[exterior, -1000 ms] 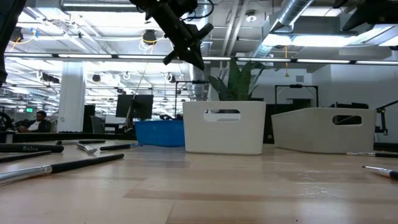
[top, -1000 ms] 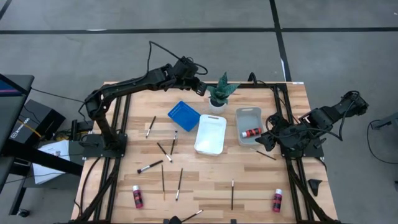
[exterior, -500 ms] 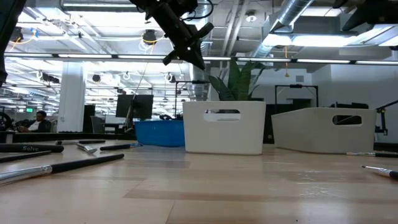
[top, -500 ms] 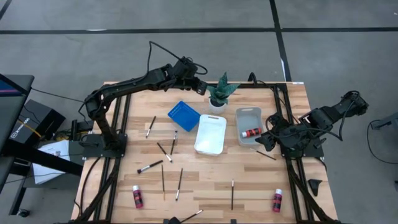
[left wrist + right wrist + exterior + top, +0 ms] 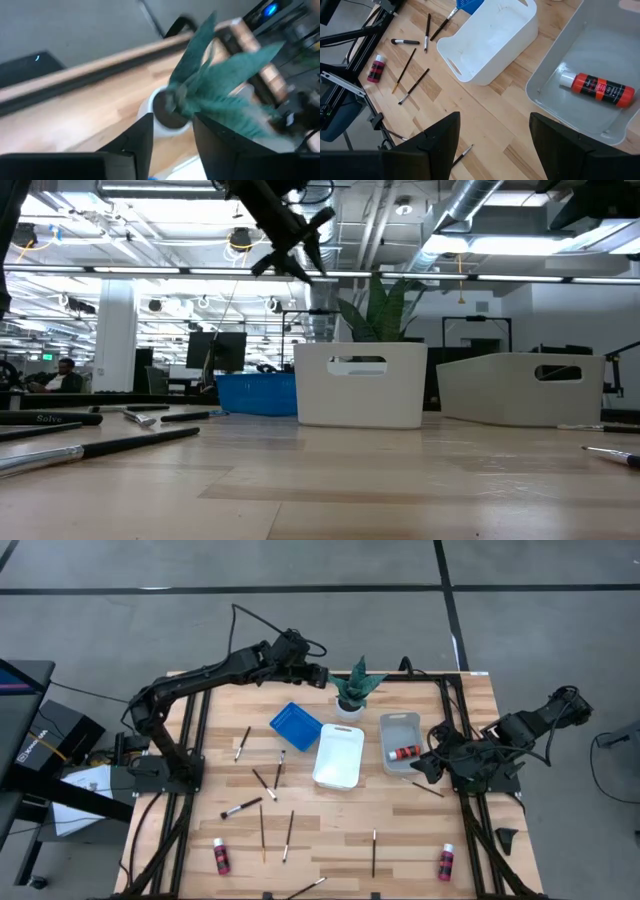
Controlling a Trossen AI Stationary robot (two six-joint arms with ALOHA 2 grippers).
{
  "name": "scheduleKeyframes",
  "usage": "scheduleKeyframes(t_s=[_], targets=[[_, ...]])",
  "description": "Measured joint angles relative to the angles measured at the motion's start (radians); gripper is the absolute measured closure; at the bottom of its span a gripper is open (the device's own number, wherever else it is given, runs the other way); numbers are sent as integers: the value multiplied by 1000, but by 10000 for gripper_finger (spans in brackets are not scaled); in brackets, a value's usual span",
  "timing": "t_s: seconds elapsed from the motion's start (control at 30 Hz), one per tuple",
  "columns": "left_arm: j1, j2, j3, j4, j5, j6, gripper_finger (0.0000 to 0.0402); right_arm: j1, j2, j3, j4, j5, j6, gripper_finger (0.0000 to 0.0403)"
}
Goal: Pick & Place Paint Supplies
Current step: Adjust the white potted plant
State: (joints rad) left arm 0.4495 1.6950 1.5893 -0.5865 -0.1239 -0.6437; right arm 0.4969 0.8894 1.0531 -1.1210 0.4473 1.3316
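The potted plant's leaves (image 5: 368,683) are leaning toward the grey tray, so next my left gripper closes on them and pulls the plant toward the blue tray (image 5: 296,727) first.
Several thin paintbrushes (image 5: 264,783) lie scattered on the wooden table's left and near parts. One red bottle (image 5: 221,856) lies near the front left and another (image 5: 446,862) near the front right. A third (image 5: 597,87) lies in the grey tray (image 5: 400,730). My left gripper (image 5: 172,145) hangs open and empty, high over the table's far edge. It is just left of the potted plant (image 5: 355,688) and points at it. My right gripper (image 5: 492,140) hangs open and empty at the right side, beside the grey tray.
A blue tray (image 5: 295,725) and a white tray (image 5: 338,755) stand mid-table, left of the grey one. One brush (image 5: 430,790) lies near my right gripper (image 5: 425,768). Black frame rails run along the table's sides. Bare wood shows between the trays and the front edge.
My left gripper has risen a little, shifted slightly toward the far edge and rolled about its own pointing line. The brushes, bottles and trays lie as before.
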Motion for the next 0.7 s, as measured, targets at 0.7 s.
scheduleKeyframes(t_s=[0.7], targets=[[-4,100,0,108,26,-38,268,1,0,0,-1,-1,-23,168]])
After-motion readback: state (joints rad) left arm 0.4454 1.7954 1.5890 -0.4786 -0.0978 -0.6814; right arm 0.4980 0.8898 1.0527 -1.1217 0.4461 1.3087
